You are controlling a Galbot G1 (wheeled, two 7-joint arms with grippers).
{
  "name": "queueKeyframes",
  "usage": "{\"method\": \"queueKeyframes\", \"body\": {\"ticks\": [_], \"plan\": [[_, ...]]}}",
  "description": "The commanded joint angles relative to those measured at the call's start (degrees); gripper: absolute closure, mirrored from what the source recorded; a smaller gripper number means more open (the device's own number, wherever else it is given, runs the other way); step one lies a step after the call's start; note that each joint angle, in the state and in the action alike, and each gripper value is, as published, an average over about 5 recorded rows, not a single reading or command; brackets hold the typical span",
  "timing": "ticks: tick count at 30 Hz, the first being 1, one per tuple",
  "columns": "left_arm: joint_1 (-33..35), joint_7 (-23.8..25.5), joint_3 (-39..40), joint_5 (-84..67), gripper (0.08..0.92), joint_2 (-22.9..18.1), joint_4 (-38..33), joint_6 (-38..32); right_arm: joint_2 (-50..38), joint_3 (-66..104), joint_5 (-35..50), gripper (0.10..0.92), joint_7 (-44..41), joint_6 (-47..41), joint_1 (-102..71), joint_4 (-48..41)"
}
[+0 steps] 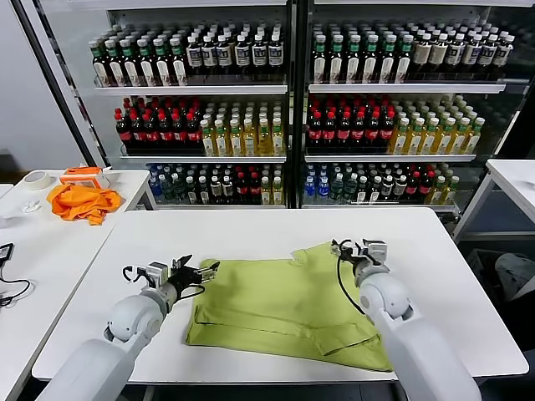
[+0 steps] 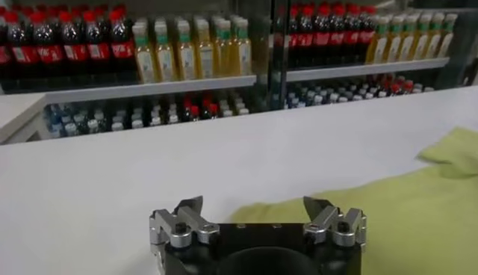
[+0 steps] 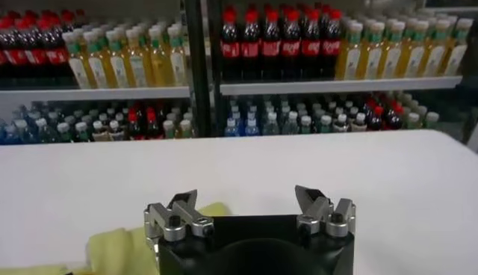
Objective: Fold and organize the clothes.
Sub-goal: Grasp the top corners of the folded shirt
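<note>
My gripper will fold the T-shirt's far edge (image 1: 255,261) over, and a white graphic hidden underneath should then show, since the lime-green T-shirt lies plain side up (image 1: 263,292).
The lime-green T-shirt (image 1: 284,302) lies flat on the white table (image 1: 251,230), partly folded, with a sleeve at its far edge. No white graphic shows. My left gripper (image 1: 203,271) is open and empty at the shirt's left edge; the cloth (image 2: 418,217) shows beyond its fingers (image 2: 190,208) in the left wrist view. My right gripper (image 1: 344,248) is open and empty over the shirt's far right corner; a bit of green cloth (image 3: 119,246) shows beside it in the right wrist view.
An orange cloth (image 1: 82,202), an orange box (image 1: 84,175) and a tape roll (image 1: 37,180) lie on a side table at the left. Glass-door coolers full of bottles (image 1: 284,100) stand behind. Another white table (image 1: 514,180) is at the right.
</note>
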Motion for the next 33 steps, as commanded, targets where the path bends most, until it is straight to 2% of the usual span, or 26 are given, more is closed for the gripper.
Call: {"method": "queueKeyframes", "body": {"ticks": [1, 15, 17, 19, 33], "plan": [[-4.06, 1.91, 1.79, 1.19, 0.177, -0.69, 7.43, -0.82, 3.85, -2.15, -0.86, 0.203, -0.07, 0.6, 4.24, -8.64], [-2.98, 2.11, 1.27, 0.26, 0.177, -1.05, 7.49, -0.14, 5.81, -1.75, -3.29, 0.204, -0.65, 1.85, 3.45, -10.2], [-2.98, 2.26, 1.33, -0.32, 0.197, -1.1, 7.53, -0.29, 5.91, -1.43, -3.1, 0.222, -0.61, 1.64, 3.19, -10.31], [-2.9, 2.49, 1.41, -0.73, 0.235, -1.14, 7.42, -0.43, 6.03, -1.08, -2.76, 0.267, -0.34, 1.58, 2.94, -10.25], [-2.04, 3.12, 2.46, 0.16, 0.639, -1.97, 6.97, -1.8, 5.95, -0.24, -1.28, 0.665, -1.9, 2.8, 2.55, -10.52]]}}
